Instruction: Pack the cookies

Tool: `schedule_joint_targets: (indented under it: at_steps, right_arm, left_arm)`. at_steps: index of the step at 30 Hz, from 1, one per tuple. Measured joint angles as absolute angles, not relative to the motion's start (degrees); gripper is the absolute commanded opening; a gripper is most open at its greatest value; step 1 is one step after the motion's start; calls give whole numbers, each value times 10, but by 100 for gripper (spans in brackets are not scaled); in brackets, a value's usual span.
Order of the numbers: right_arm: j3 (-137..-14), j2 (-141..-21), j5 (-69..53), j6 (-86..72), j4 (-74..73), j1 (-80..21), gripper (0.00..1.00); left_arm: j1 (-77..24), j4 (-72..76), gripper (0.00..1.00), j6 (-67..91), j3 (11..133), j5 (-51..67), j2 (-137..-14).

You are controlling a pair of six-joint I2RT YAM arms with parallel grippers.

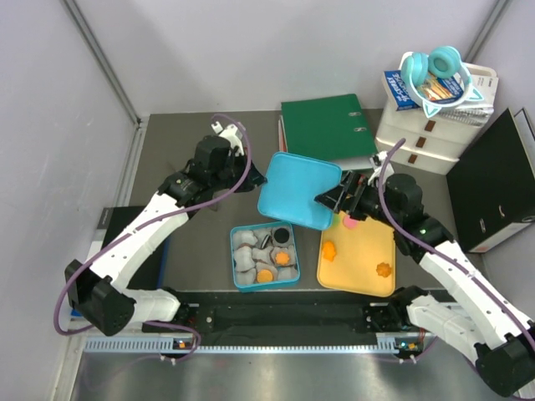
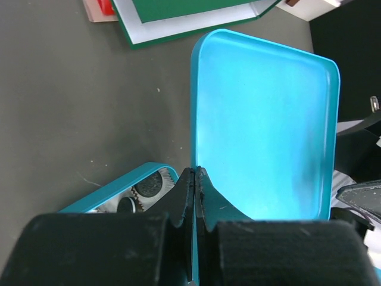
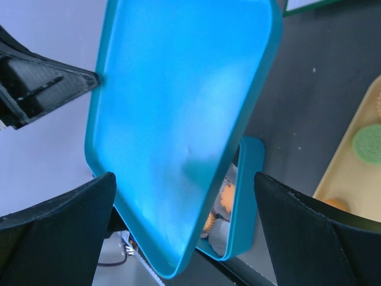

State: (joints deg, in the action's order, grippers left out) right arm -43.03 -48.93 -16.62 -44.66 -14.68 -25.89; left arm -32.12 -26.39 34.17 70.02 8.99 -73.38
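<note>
Next, I take the lid's opposite edge [image 3: 221, 176] with my right gripper and turn the lid over for my left gripper, since the blue lid's hollow side [image 2: 268, 119] faces up.
My left gripper [image 1: 261, 182] [image 2: 196, 173] is shut on the edge of a blue lid [image 1: 297, 190] [image 2: 262, 119] and holds it tilted above the table. Below it the open blue box [image 1: 233, 255] [image 2: 113, 192] holds paper liners with cookies, two black ones and orange ones [image 1: 282, 258]. My right gripper [image 1: 330, 200] [image 3: 184, 196] is open, its fingers [image 3: 315, 238] either side of the lid [image 3: 178, 107] without touching it. Orange cookies [image 1: 330, 250], a pink one [image 1: 351, 223] and a green one [image 3: 369, 143] lie on the yellow tray [image 1: 359, 276].
A green binder [image 1: 326, 127] [image 2: 178, 12] lies at the back. A white drawer unit [image 1: 426, 134] carrying headphones [image 1: 435, 71] stands at the back right, with a black binder [image 1: 501, 184] beside it. Grey walls close the left and back.
</note>
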Motion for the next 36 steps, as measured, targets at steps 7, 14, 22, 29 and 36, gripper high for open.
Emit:
schedule_joint_targets:
  at_steps: [7,14,22,29,36]
  right_arm:
    - [-424,-537,-214,-479,-62,-242,86]
    - [-401,-558,-250,-504,-3,-237,44]
    - [-401,-557,-274,-516,34,-237,6]
    - [-402,-555,-279,-490,3,-237,0]
    - [-462,-559,-232,-395,-103,-267,0]
  left_arm:
    - [-321,-257,0,345,700,110,-734]
    - [-321,-247,0,348,685,120,-734]
    - [-321,-240,12,348,669,118,-734]
    - [-318,-247,48,333,689,77,-740]
    - [-292,-267,93,347,721,-20,-733]
